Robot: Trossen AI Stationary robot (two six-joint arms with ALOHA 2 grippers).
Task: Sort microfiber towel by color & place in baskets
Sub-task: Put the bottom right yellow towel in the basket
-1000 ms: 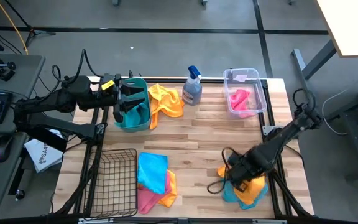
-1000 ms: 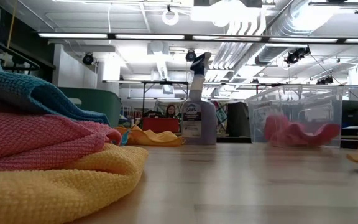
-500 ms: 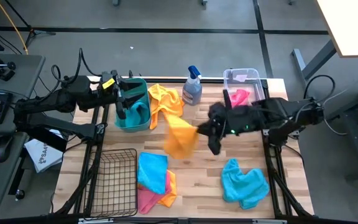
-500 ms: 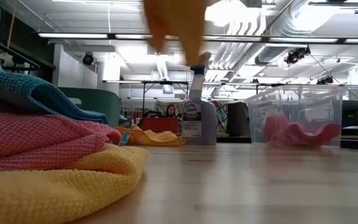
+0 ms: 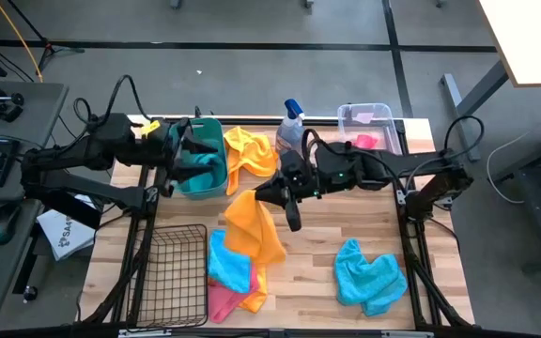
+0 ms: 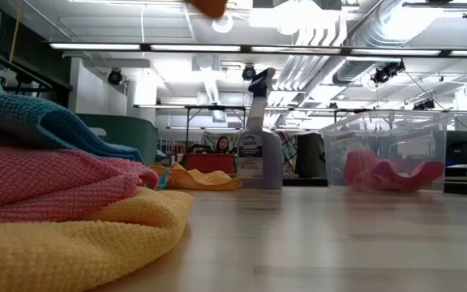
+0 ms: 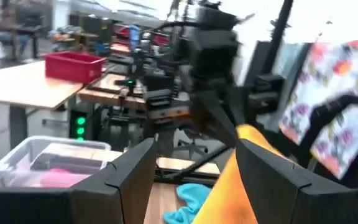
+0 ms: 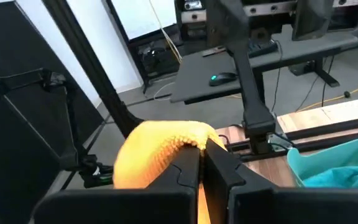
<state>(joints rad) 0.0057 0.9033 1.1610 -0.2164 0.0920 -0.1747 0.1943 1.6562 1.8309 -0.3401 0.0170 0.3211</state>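
Observation:
Pink and orange edges (image 5: pixel 235 299) stick out below the pile's blue towel (image 5: pixel 229 263), so the blue towel will come off alone and uncover pink when I lift.
My right gripper (image 5: pixel 269 194) is over the middle of the table, shut on an orange-yellow towel (image 5: pixel 252 225) that hangs below it; the towel's lower edge shows at the top of the low view (image 6: pixel 209 6). My left gripper (image 5: pixel 180 156) is open and empty above the teal tub (image 5: pixel 205 178), which holds a blue towel (image 8: pixel 347 177). A second orange towel (image 5: pixel 249 150) lies against the tub's right side. A blue towel (image 5: pixel 370 276) lies at the near right. A pile of blue, pink and orange towels (image 5: pixel 233 282) lies at the near middle. My right gripper pinches a bunched fold of the orange-yellow towel (image 8: pixel 163 146) between its two fingers (image 8: pixel 188 171). The fingers point toward the table's left. The towel hangs slack below them, lifted clear of the table.
A spray bottle (image 5: pixel 291 127) stands at the far middle. A clear bin (image 5: pixel 372 120) at the far right holds a pink towel (image 5: pixel 364 143). A black wire basket (image 5: pixel 172 268) stands at the near left. Bare wood lies between the pile and the blue towel.
My right gripper has risen from the near right corner with the orange-yellow towel and swung toward the far left, to the table's middle. The towel is lifted clear and hangs. The blue towel that lay under it has stayed on the table.

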